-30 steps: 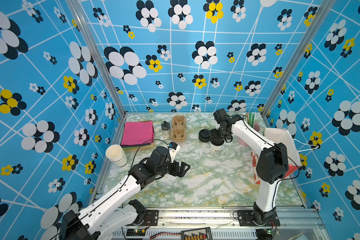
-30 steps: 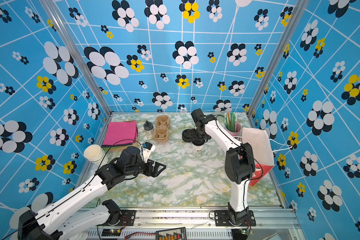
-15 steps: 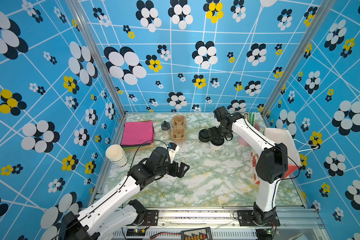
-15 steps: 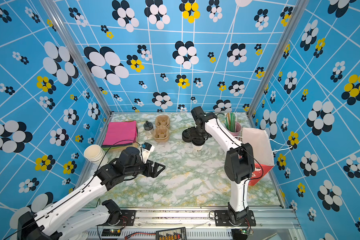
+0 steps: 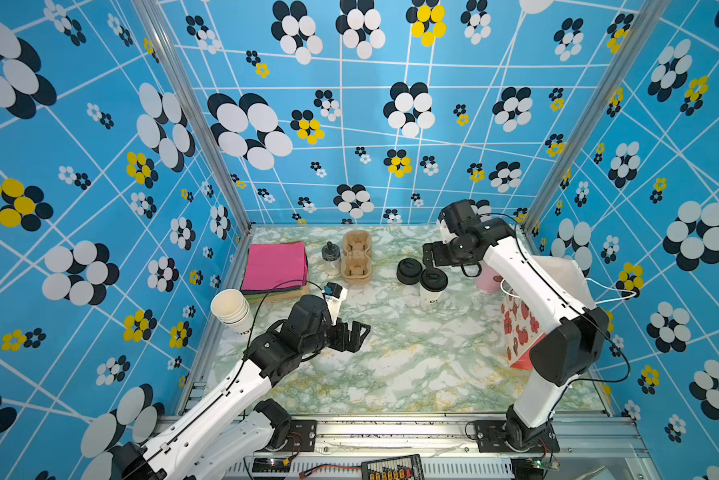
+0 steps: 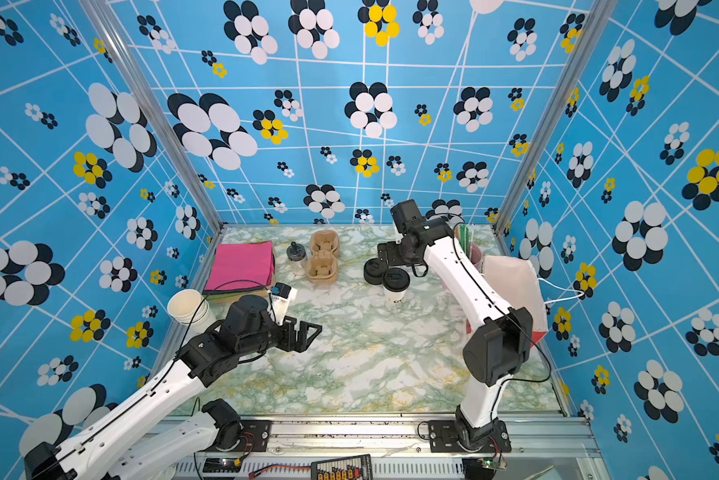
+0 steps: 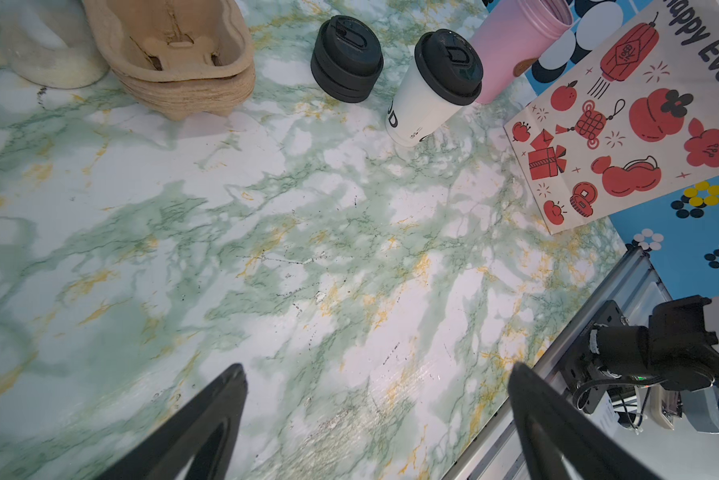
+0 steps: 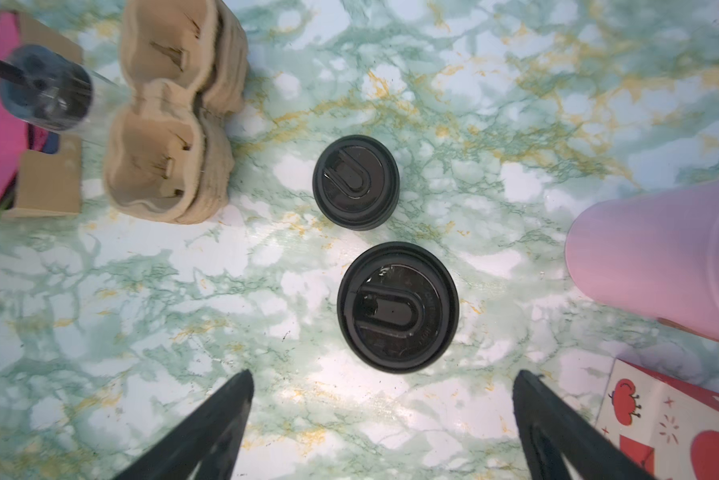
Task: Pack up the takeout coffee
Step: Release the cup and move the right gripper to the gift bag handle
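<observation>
I can see the black lid seated on the coffee (image 5: 434, 278) and the paper bag's rim (image 6: 490, 261) standing free, so my right gripper should carry on going to that rim and close there.
The takeout coffee (image 5: 431, 286) (image 6: 395, 287), a white paper cup with dark lettering and a black sip lid, stands upright on the marble table right of centre. My right gripper (image 5: 430, 256) (image 6: 385, 256) hangs just behind and above it, open and empty. In the right wrist view its lid (image 8: 397, 307) lies just beyond the spread right gripper (image 8: 385, 374). My left gripper (image 5: 355, 332) (image 6: 308, 332) hovers open over bare table at the front left. From the left wrist view the cup (image 7: 428, 99) is far beyond the left gripper (image 7: 376, 370).
A stack of black lids (image 5: 408, 271) (image 8: 355, 187) sits next to the coffee. A pink tumbler (image 5: 486, 278) and a red-printed paper bag (image 5: 520, 328) (image 7: 623, 116) stand at the right. Cardboard cup carriers (image 5: 355, 257), a jar (image 5: 331, 257), pink napkins (image 5: 274, 266) and lidless cups (image 5: 231, 309) are on the left.
My right gripper has opened wider and drawn slightly back and up from the coffee's lid. The left arm has barely moved.
</observation>
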Controlling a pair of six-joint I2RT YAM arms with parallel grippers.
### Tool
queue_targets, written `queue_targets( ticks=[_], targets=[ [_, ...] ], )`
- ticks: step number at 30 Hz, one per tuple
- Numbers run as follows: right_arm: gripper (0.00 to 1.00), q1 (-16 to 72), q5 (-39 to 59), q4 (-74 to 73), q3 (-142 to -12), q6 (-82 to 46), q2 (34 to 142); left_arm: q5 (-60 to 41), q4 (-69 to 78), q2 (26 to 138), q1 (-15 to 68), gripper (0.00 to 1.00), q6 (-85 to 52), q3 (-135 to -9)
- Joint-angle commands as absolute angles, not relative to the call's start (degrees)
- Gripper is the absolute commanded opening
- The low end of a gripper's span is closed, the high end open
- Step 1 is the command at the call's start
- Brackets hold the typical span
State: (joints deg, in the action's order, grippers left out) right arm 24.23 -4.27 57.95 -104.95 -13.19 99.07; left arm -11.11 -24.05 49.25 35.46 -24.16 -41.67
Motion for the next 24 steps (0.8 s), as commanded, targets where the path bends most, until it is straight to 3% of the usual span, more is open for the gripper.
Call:
queue_targets(
  ticks=[1,13,18,24],
  targets=[
    [0.99,24.3,-6.8,59.4,-105.5,-12.4,92.1,-10.6,-24.8,48.6,34.8,0.99,-24.5,-41.6],
    [0.94,18.3,-22.6,62.4,-99.6,-12.7,71.5,-11.0,-23.8,48.6,34.5,0.99,-24.3,-41.8],
    [0.88,7.7,-21.5,63.8,-96.1,-13.5,68.8,-11.4,-23.5,48.7,34.4,0.99,-24.3,-41.6],
    [0.82,3.4,-19.4,63.0,-88.1,-15.6,68.3,-12.0,-22.9,48.8,34.4,0.99,-24.6,-41.3]
  ],
)
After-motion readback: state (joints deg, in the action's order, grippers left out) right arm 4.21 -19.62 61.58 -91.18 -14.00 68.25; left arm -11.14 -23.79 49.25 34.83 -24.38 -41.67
